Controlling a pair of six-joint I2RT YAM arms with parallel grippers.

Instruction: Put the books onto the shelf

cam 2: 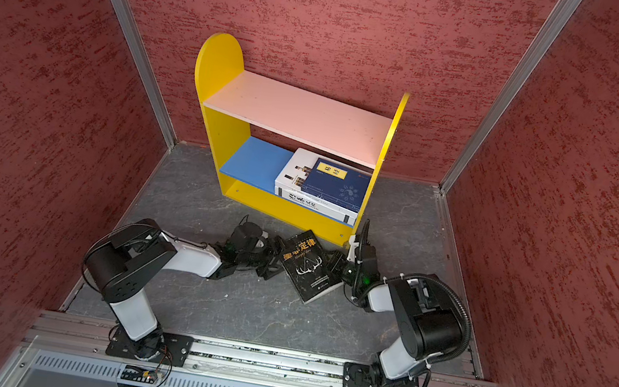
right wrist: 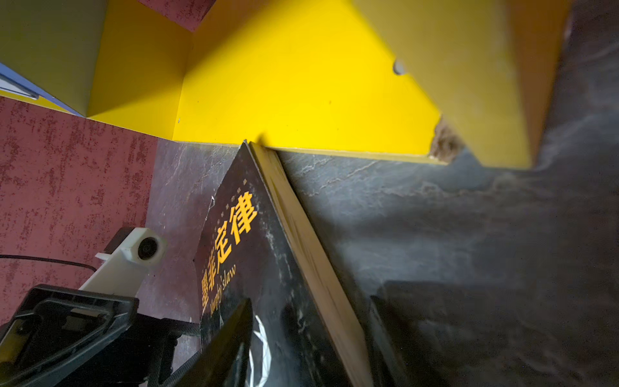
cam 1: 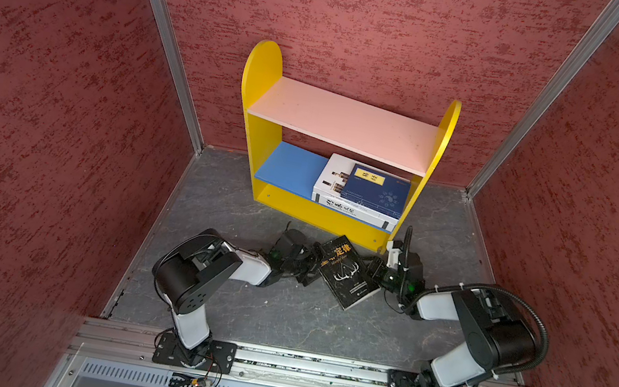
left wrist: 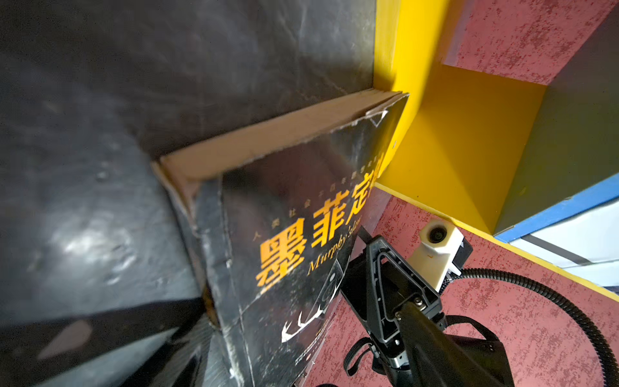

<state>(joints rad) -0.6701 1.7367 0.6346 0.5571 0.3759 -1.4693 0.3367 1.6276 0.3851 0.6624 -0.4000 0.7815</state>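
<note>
The black book lies crooked [cam 1: 343, 238] against the yellow front board, so my right gripper should steady the page edge [right wrist: 306, 258] while my left gripper turns the spine square.
The black book [cam 1: 346, 272] [cam 2: 307, 263] with orange characters lies askew on the dark table, one corner against the shelf's [cam 1: 346, 122] [cam 2: 300, 111] yellow front board. My left gripper [cam 1: 313, 264] [left wrist: 261, 351] is open, its jaws standing wide on either side of the book's spine edge [left wrist: 217, 268]. My right gripper [cam 1: 373, 270] [right wrist: 318, 351] is shut on the opposite page edge [right wrist: 311, 268]; one of its fingers [right wrist: 231, 338] lies on the cover. On the blue lower board a navy book [cam 1: 377, 190] [cam 2: 336, 184] rests on a large white book [cam 1: 333, 181] [cam 2: 293, 177].
Red textured walls [cam 1: 58, 121] close in the back and both sides. The shelf's right side panel [cam 1: 439, 147] stands just behind my right wrist. The pink upper board and the left half of the blue board [cam 1: 291, 166] are bare. A metal rail [cam 1: 314, 368] carries both arm bases.
</note>
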